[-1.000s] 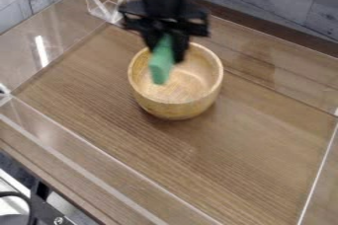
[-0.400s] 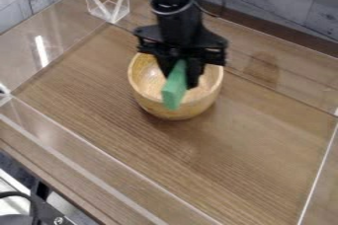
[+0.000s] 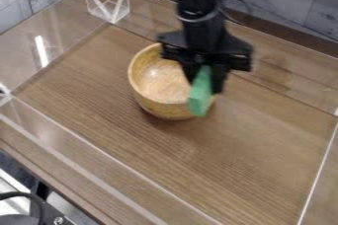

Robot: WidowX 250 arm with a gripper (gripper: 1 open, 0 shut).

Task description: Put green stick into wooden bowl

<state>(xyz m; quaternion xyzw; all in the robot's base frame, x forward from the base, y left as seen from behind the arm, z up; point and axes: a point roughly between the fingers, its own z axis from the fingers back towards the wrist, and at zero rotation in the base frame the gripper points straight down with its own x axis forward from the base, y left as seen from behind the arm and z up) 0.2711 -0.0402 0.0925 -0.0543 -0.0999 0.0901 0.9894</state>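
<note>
The green stick's lower end [image 3: 199,112] is hanging over the wooden bowl's rim. My gripper should move the stick further in, over the bowl's opening [image 3: 164,79], before it lowers the stick.
The green stick [image 3: 201,93] hangs nearly upright from my gripper [image 3: 204,71], which is shut on its upper end. Its lower end sits over the right rim of the wooden bowl [image 3: 156,89], at the bowl's outer edge. The bowl is round, light tan and stands on the wooden tabletop with nothing in it. My black arm comes down from the top of the view and hides the bowl's far right rim.
Clear plastic walls [image 3: 40,46] fence the wooden tabletop on the left, front and right. A clear plastic bracket [image 3: 106,4] stands at the back left. Bare wood [image 3: 199,170] stretches in front of the bowl.
My gripper has carried the green stick to the right, from above the bowl's middle to over its right rim, and slightly lower.
</note>
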